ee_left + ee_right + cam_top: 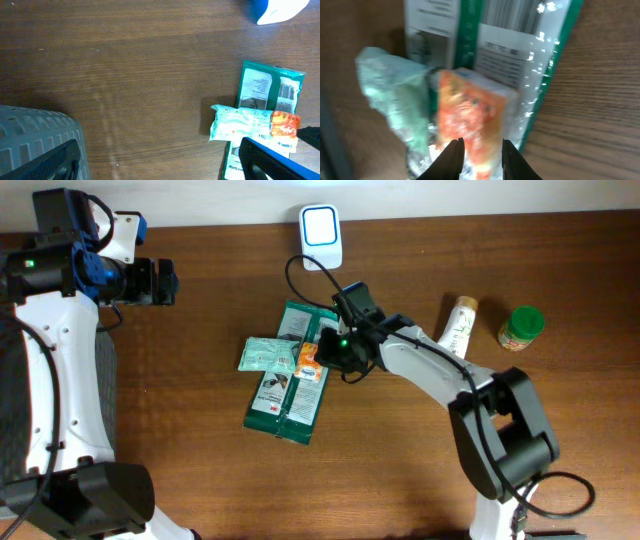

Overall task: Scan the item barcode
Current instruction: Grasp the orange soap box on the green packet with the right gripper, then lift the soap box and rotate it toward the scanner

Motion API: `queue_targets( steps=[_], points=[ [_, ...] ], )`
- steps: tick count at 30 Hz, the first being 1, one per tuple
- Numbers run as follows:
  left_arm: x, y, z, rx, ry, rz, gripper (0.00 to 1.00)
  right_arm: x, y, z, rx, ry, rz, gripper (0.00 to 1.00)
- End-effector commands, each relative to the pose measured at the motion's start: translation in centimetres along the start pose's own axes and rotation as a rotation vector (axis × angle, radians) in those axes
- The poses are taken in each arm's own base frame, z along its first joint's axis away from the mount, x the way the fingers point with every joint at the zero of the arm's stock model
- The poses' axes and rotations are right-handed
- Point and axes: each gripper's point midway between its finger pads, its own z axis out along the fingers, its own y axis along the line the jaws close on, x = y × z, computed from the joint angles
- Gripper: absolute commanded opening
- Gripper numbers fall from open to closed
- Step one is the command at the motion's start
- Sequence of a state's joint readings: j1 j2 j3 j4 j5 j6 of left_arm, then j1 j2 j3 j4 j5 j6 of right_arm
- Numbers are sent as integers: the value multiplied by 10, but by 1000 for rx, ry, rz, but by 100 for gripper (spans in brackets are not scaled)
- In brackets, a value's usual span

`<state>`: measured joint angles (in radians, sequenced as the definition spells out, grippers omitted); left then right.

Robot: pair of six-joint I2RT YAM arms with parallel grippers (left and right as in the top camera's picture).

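Observation:
The orange packet rests against the pale green pouch on the dark green pack, so the robot's right gripper should put it down on clear wood and grip it again before scanning.
A small orange packet lies on top of a pale green pouch and a large dark green pack near the table's middle. My right gripper is down over the pile. In the right wrist view its jaws are part open above the orange packet, whose blurred body shows through the gap between them. Barcode stripes show on the green pack beyond it. A white and blue scanner stands at the back edge. My left gripper hangs open at the far left, high above bare wood.
A white tube and a green-lidded jar lie to the right. A black cable loops from the right gripper back along the right arm. A grey ribbed surface sits off the table's left edge.

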<state>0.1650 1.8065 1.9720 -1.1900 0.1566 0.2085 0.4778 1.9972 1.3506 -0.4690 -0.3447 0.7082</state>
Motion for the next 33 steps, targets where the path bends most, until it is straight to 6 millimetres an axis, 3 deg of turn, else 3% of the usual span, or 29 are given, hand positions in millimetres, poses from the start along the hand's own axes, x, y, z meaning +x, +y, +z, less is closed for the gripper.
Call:
queue_targets(
  steps=[1,5,9,14,16,20,22,24,26,31,33],
  points=[
    [-2,0,-3,0,-9,-13,99,5,-9,11,31,14,12,23],
    [-2,0,-3,0,-9,-13,99,3,-7,14,20,4,3,23],
    [-2,0,-3,0,-9,-13,99,12,-9,33,20,35,-5,22],
    [-2,0,-3,0,-9,-13,99,11,-10,33,18,35,-2,4],
    [-2,0,-3,0,-9,-13,99,13,-6,32,-5,51,-8,4],
    [-2,0,-3,0,-9,-13,99,7,27,-3,-233,107,-220,4],
    [-2,0,-3,0,-9,-13,99,8,32,-25,-313,135,-309,4],
    [-2,0,-3,0,-9,-13,99,11,21,-42,-320,173,-386,4],
    [-2,0,-3,0,-9,-13,99,14,-10,-54,-242,225,-430,4],
    [-2,0,-3,0,-9,-13,99,0,-97,-63,132,236,-411,4],
    [-2,0,-3,0,-9,-13,99,-6,-107,-63,194,225,-447,4]
  ],
)
